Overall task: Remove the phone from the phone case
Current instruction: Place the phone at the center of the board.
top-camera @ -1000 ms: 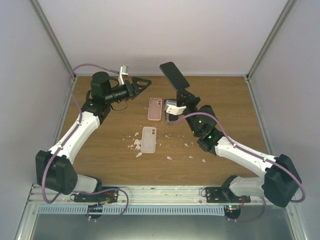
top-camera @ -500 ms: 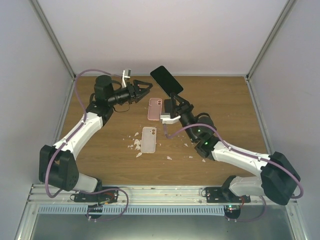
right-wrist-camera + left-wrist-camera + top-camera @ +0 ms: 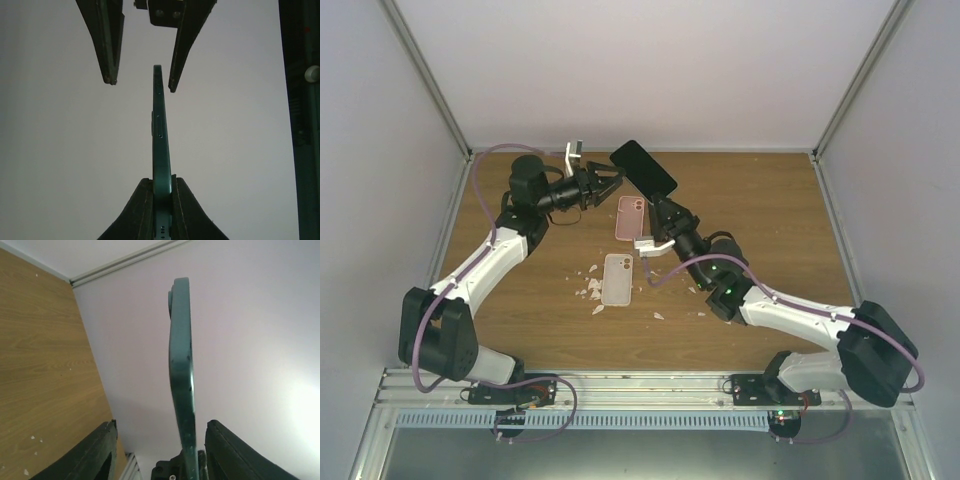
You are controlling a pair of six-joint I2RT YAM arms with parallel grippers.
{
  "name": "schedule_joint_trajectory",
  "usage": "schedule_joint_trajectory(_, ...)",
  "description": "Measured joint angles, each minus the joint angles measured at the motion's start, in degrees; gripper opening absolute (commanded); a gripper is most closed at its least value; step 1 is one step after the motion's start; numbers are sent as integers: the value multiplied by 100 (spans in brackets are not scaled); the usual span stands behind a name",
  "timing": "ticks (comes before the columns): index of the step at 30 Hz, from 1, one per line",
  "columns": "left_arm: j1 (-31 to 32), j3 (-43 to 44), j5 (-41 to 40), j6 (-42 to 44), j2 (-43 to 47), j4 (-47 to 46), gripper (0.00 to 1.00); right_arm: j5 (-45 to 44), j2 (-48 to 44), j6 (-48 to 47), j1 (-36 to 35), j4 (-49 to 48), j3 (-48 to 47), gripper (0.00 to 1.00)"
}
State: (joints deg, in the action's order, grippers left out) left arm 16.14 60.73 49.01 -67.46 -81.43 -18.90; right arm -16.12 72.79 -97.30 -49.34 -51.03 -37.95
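Observation:
My right gripper is closed on the phone's lower end [image 3: 662,187]. My left gripper should take its loose end [image 3: 628,155], and then my right gripper should open and move back.
A bare dark green phone [image 3: 643,168] is held up in the air above the back of the table, edge-on in both wrist views [image 3: 181,365] [image 3: 159,140]. My right gripper [image 3: 661,207] is shut on its lower end [image 3: 162,192]. My left gripper [image 3: 611,181] is open, and its fingers [image 3: 108,45] stand on either side of the phone's free end without touching it. In the left wrist view the phone runs up between the open jaws [image 3: 161,447].
An empty pink case [image 3: 631,217] lies open side up on the wooden table [image 3: 770,210], with a paler pink case [image 3: 617,278] in front of it. White scraps [image 3: 590,289] lie around the paler case. White walls enclose the table.
My right arm has swung the phone to the left and lower, toward my left gripper. My left gripper has moved right, and its open fingers now flank the phone's end.

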Motion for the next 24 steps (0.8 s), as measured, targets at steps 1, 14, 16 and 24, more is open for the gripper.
schedule_joint_trajectory(1, 0, -2, -2, -52, -9, -26, 44, -2, 22, 0, -15, -4, 7, 1)
schedule_joint_trajectory(14, 0, -2, -127, -466, -72, -323, 13, -57, 186, 70, -221, -4, 17, 0)
schedule_joint_trajectory(16, -2, -2, -162, -522, -101, -319, 7, -118, 225, 127, -249, 0, -20, 1)
schedule_joint_trajectory(24, -81, -46, -199, -691, -138, -400, 0, -326, 302, 634, -321, 127, -203, 72)
